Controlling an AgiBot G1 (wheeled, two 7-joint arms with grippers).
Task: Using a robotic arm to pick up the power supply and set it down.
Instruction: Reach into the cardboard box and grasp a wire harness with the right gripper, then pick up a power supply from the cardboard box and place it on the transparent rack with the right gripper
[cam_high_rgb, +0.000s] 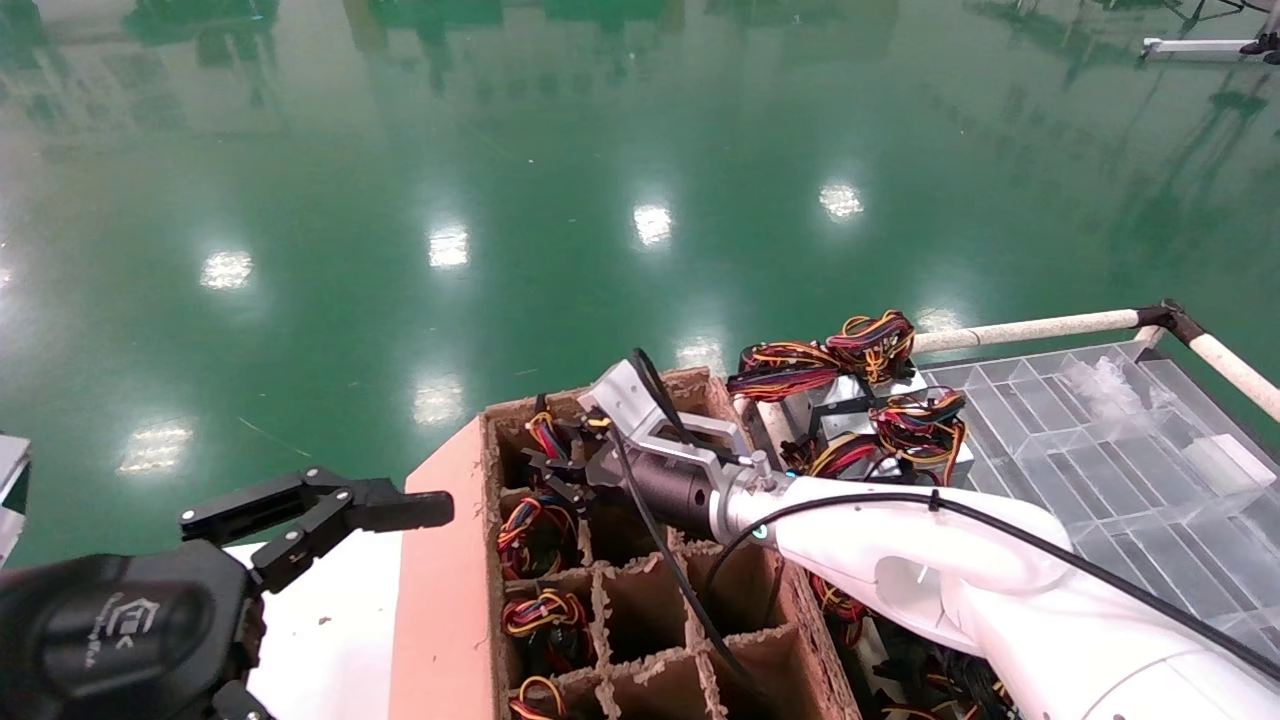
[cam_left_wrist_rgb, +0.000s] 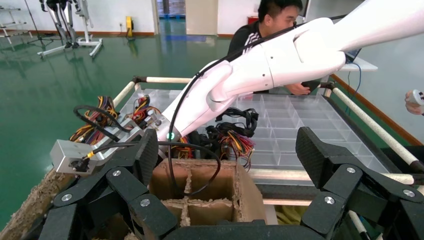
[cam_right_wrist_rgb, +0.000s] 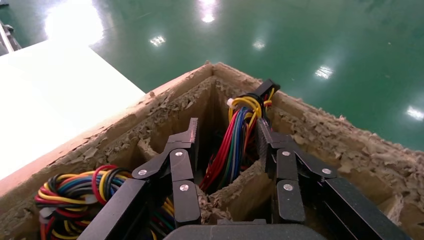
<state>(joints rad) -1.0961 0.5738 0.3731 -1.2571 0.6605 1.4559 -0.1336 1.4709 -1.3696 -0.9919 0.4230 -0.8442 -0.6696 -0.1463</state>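
Note:
The wire bundle (cam_high_rgb: 548, 434) goes down into the cell (cam_high_rgb: 515, 463), so the hidden metal body of the power supply will come up and hang underneath when I lift.
My right gripper (cam_high_rgb: 560, 462) reaches into the far corner cell of a brown divided cardboard box (cam_high_rgb: 445, 560). In the right wrist view its fingers (cam_right_wrist_rgb: 186, 145) stand open on either side of a power supply's wire bundle (cam_right_wrist_rgb: 235, 142), red, blue, green and yellow, which rises out of that cell. The right gripper (cam_right_wrist_rgb: 227, 132) does not pinch the wires; a gap shows beside one finger. The supply's metal body is hidden down in the cell. The white robotic arm (cam_left_wrist_rgb: 260, 70) stretches across the box. My left gripper (cam_high_rgb: 380, 505) hangs open and empty left of the box.
More power supplies fill neighbouring cells (cam_high_rgb: 535, 530) and lie piled (cam_high_rgb: 860, 400) beyond the box's right side. A clear divided plastic tray (cam_high_rgb: 1100, 450) with padded rails sits to the right. In the left wrist view a person (cam_left_wrist_rgb: 270, 20) sits behind the tray. A white table top (cam_high_rgb: 330, 620) lies left of the box.

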